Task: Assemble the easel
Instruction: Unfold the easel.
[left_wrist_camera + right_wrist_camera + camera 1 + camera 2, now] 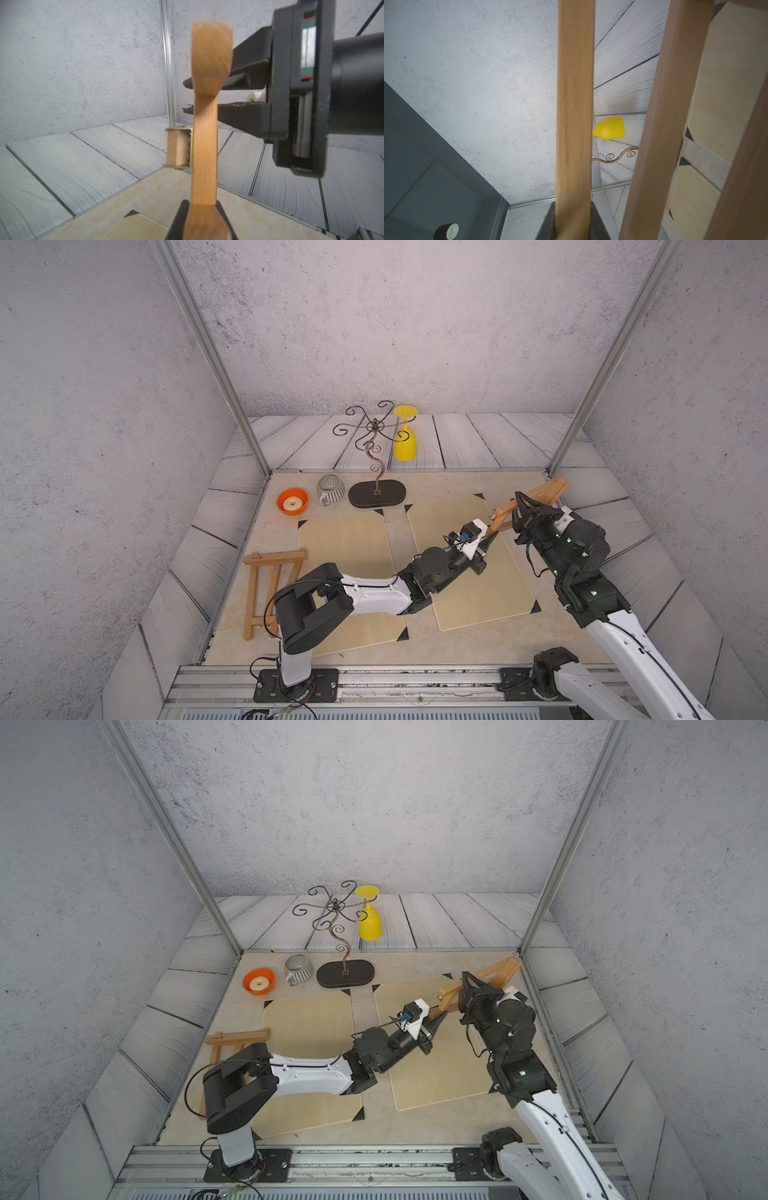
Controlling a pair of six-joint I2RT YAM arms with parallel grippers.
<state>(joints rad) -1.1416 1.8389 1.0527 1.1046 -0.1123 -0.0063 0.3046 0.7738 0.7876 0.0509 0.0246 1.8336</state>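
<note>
The easel piece [550, 491] is hanging at a tilt by the corner post, so next my right gripper opens and takes it upright after my left gripper brings it over the boards [432, 529].
One wooden easel frame [272, 593] [237, 1038] lies flat at the table's left edge, partly behind my left arm. A second easel piece [544, 491] [496, 971] hangs tilted in the air at the back right. My right gripper [519, 506] [467, 986] [573, 209] is shut on one of its bars [575, 104]. My left gripper [492, 536] [442, 1016] [201, 204] is shut on the lower end of a thin bar [204, 155] of the same piece. That bar carries a metal hinge bracket [179, 147]. In the left wrist view the right gripper's fingers [239, 108] clamp the wood further along.
At the back stand an orange bowl [292, 502], a striped mug [331, 489] and a curly metal stand [376, 493] with a yellow glass [405, 439] hanging upside down. Two pale boards [349, 539] [457, 580] lie on the table. Metal corner posts [552, 470] rise close behind the held piece.
</note>
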